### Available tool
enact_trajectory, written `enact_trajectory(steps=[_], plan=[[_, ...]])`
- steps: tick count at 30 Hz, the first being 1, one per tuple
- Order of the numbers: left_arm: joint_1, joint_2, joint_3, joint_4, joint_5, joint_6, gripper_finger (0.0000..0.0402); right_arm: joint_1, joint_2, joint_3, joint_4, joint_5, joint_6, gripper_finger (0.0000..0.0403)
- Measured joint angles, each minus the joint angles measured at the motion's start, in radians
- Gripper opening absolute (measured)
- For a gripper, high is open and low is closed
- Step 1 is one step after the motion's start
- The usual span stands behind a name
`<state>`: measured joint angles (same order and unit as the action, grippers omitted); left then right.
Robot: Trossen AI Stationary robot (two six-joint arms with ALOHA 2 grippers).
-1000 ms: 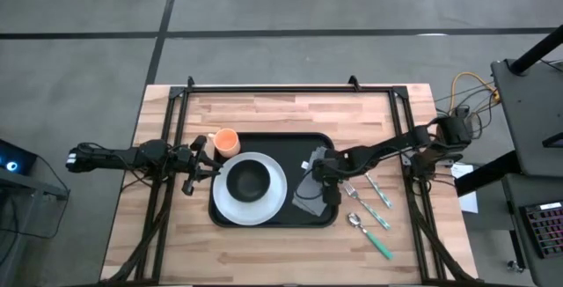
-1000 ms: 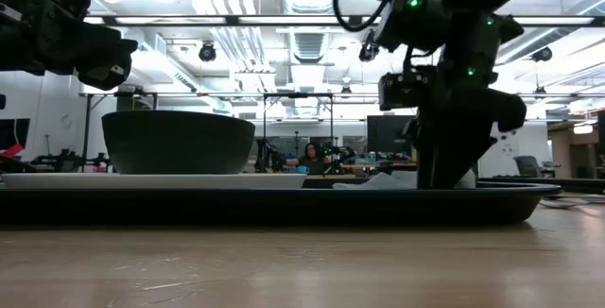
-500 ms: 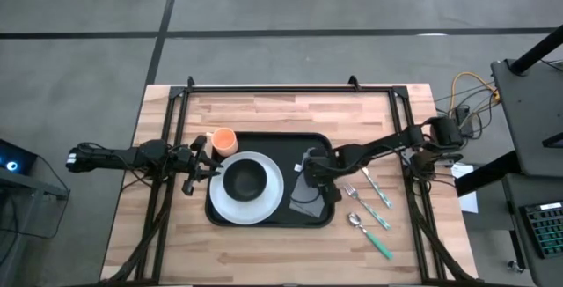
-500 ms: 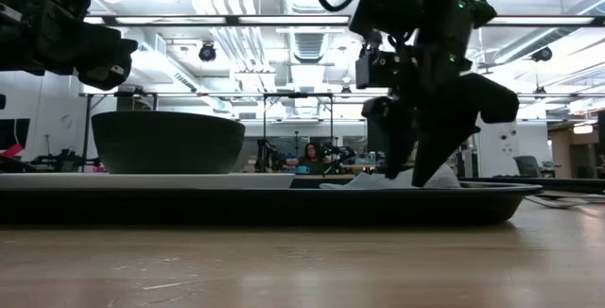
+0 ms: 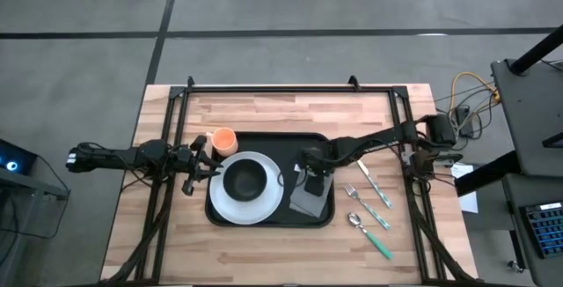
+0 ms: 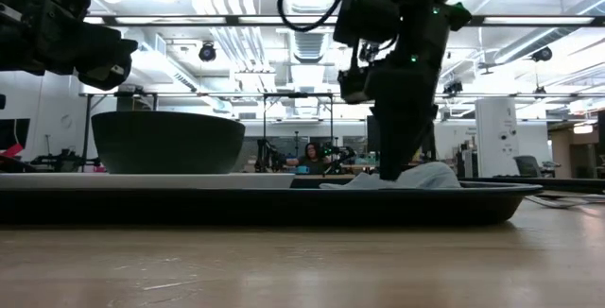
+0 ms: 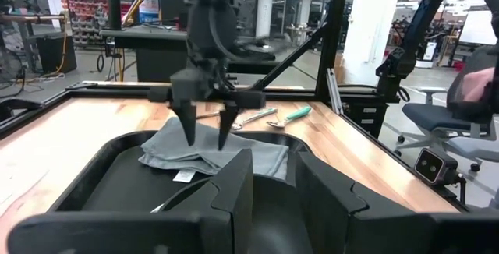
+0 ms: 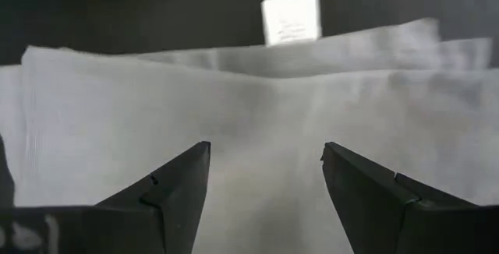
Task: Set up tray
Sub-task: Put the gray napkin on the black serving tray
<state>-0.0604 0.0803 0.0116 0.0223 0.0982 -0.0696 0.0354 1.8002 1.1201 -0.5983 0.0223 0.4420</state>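
I should straighten the grey napkin [image 5: 308,202] with my right gripper from its edge [image 8: 293,61] by the white label before I go to the cutlery, because the napkin lies at a slant to the black tray's rim.
The black tray [image 5: 264,143] lies mid-table. It carries a white plate [image 5: 224,206] with a black bowl [image 5: 247,180] on its left part. A folded grey napkin [image 5: 310,201] lies flat on its right part and also shows in the left wrist view [image 7: 257,154]. My right gripper [image 5: 312,171] is open and points down over the napkin's far part [image 8: 257,98], near its white label [image 8: 291,16]. My left gripper [image 5: 207,162] is open and empty. It is raised beside the plate's left rim. My right gripper's open fingertips [image 7: 192,135] come from above, pointing down, at the napkin's top near its far edge. They stand at the cloth's surface, but I cannot tell whether they touch it. The napkin lies flat on the tray.
An orange cup [image 5: 225,140] stands on the tray, in its far left corner. A knife, a fork [image 5: 374,190] and a spoon with a green handle [image 5: 369,236] lie on the wood right of the tray. A black frame [image 5: 273,89] borders the table.
My right gripper has moved toward the table's left edge, across the napkin. The tray, with the plate and bowl on it, has slid a little toward the left. The napkin has stayed on the tray.
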Motion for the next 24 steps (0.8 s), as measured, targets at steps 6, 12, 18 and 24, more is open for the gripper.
enact_trajectory(steps=[6,12,18,24], plan=[[0.0,0.008,0.0,0.0,0.0,0.0,0.008,0.02,0.103,0.051,-0.017,0.003,0.0,0.0237],[0.0,0.012,0.0,0.0,0.0,0.0,0.008,0.022,0.193,0.138,-0.102,-0.001,-0.168,0.023],[0.0,0.012,0.0,0.0,0.0,0.0,0.008,0.024,0.203,0.19,-0.106,-0.006,-0.379,0.0222],[0.0,0.013,0.0,0.0,0.0,0.0,0.008,0.025,0.176,0.199,-0.099,0.007,-0.397,0.0219]])
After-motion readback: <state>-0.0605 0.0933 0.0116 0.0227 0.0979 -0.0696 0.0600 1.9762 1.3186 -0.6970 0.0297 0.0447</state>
